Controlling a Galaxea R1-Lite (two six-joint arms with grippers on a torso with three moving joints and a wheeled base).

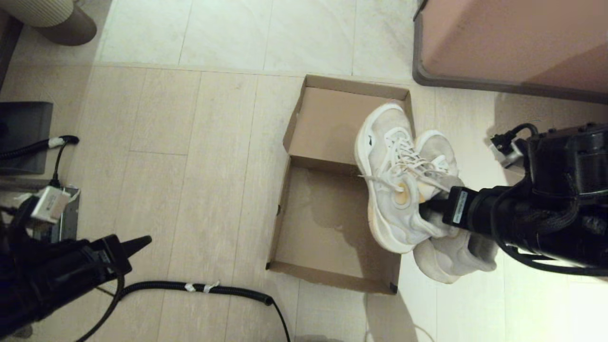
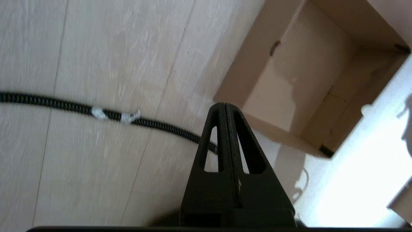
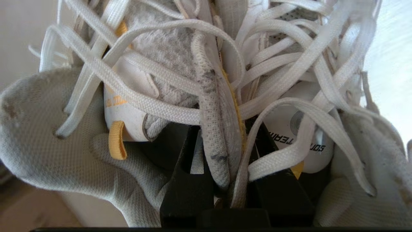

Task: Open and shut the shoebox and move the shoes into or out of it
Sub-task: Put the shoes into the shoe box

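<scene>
Both white sneakers are hanging side by side with toes (image 1: 391, 117) toward the lid, so the robot's right gripper should keep carrying them over the shoebox's empty bottom (image 1: 330, 219) until they rest there.
The brown cardboard shoebox (image 1: 327, 223) lies open on the floor, its lid (image 1: 327, 121) folded back on the far side, and nothing rests on its bottom. The pair of white sneakers (image 1: 399, 185) hangs over the box's right edge, toes pointing away from me. My right gripper (image 1: 427, 206) is shut on the shoes, its fingers (image 3: 190, 180) clamping the inner collars (image 3: 215, 129) of both among tangled laces. My left gripper (image 1: 137, 244) hovers over the floor to the left of the box, shut and holding nothing; in the left wrist view its tips (image 2: 224, 106) point toward the box's near corner (image 2: 325, 149).
A black corrugated cable (image 1: 199, 287) runs across the floor in front of me, left of the box. A pinkish-brown furniture block with a grey base (image 1: 513, 42) stands at the far right. A round beige object (image 1: 57, 19) sits at the far left.
</scene>
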